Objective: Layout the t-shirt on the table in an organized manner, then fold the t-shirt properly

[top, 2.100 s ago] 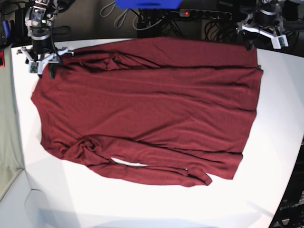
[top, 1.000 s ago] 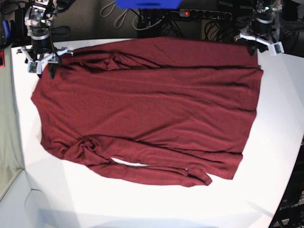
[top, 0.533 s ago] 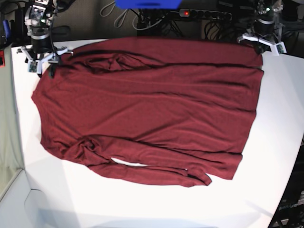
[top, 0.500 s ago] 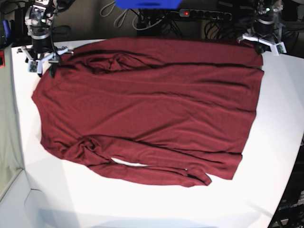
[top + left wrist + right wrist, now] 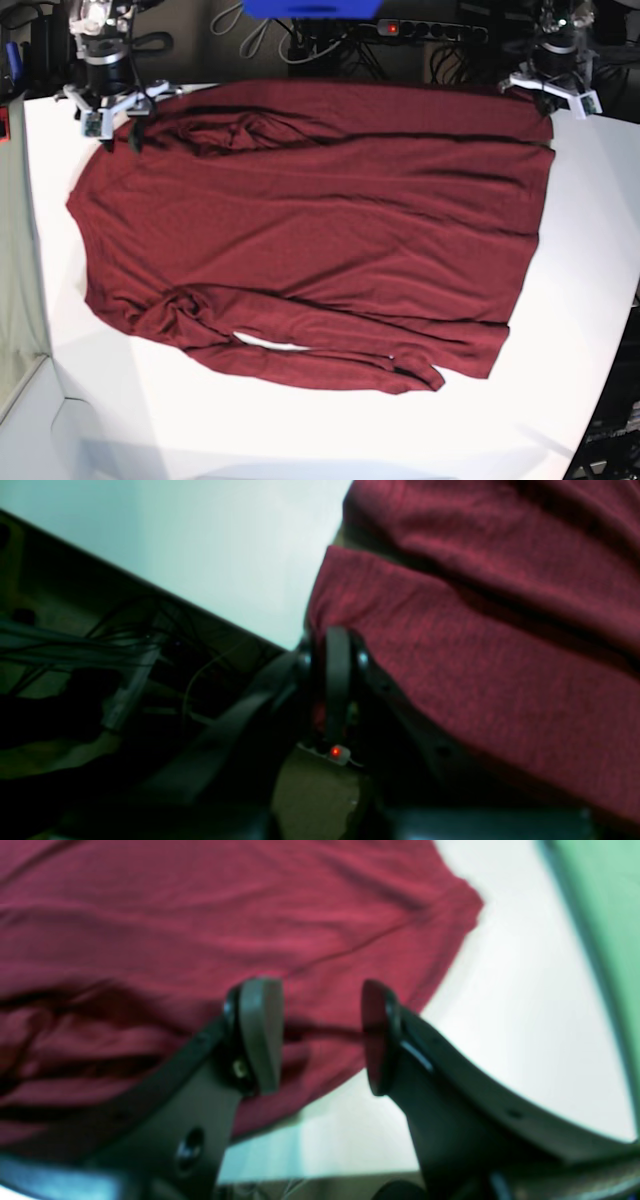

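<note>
The t-shirt's near edge (image 5: 400, 90) hangs beyond the table and the robot's left gripper alone is holding it, so next the right gripper pinches its bunched end (image 5: 176, 114) before both grippers move outward over the table.
The maroon t-shirt (image 5: 310, 230) lies spread across the white table (image 5: 300, 430), with bunched folds along its near edge and near its far left corner. My left gripper (image 5: 547, 102) sits at the shirt's far right corner. In the left wrist view its jaws (image 5: 332, 640) are pressed together on the edge of the t-shirt (image 5: 500, 655). My right gripper (image 5: 120, 135) hovers at the far left corner. In the right wrist view it (image 5: 320, 1037) stands open, its fingers (image 5: 260, 1035) straddling a fold of the t-shirt (image 5: 200, 915) near the cloth's edge.
Behind the table's far edge run cables and a power strip (image 5: 430, 30) with a red light, and a blue object (image 5: 310, 8). The table's dark edge (image 5: 150, 585) lies close to the left gripper. A green surface (image 5: 595, 915) borders the table beyond the right gripper.
My left gripper moved down and closed on the far right corner. My right arm shifted right and farther back along the far edge.
</note>
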Tool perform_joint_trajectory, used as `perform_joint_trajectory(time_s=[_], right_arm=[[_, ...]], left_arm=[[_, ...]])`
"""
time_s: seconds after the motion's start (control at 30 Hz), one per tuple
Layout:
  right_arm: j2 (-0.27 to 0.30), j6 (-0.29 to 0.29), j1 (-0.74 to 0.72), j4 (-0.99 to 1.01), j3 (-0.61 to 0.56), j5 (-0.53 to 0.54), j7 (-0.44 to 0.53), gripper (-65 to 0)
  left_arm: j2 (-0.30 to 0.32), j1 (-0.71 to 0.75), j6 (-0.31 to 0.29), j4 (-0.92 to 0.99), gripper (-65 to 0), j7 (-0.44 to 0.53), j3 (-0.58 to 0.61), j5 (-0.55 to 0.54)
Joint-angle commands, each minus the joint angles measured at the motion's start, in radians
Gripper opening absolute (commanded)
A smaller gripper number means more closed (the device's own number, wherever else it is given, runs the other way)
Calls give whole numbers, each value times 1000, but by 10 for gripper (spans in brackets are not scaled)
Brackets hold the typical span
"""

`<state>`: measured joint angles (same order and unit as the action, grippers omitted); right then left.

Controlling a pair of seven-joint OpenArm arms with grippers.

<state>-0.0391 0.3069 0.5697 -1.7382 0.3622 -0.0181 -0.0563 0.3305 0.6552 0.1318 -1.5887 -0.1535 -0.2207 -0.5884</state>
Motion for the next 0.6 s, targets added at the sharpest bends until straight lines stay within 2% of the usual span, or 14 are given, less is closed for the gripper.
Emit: perform_joint_trajectory(time_s=[0.0,0.17,0.3,0.5,0.57], right_arm=[[3,-2,8,-13,-7,10,23,-379],[-11,-2,11,-16,-48,10,-93,-378],[-38,-2,14,-18,-48,10,-119,-373],[-35,-2,56,-18,-85,10,-119,-247],[-34,-2,65,-18,-85,10,-115,-234]], left_arm=[[6,-41,-65,-2,-650,-30,20,-28],[6,-41,-65,-2,-650,-30,27,-28],[6,-41,-65,-2,-650,-30,27,-28],[8,-41,-65,-2,-650,-30,27,-28],[8,-41,-65,-2,-650,-30,27,-28]])
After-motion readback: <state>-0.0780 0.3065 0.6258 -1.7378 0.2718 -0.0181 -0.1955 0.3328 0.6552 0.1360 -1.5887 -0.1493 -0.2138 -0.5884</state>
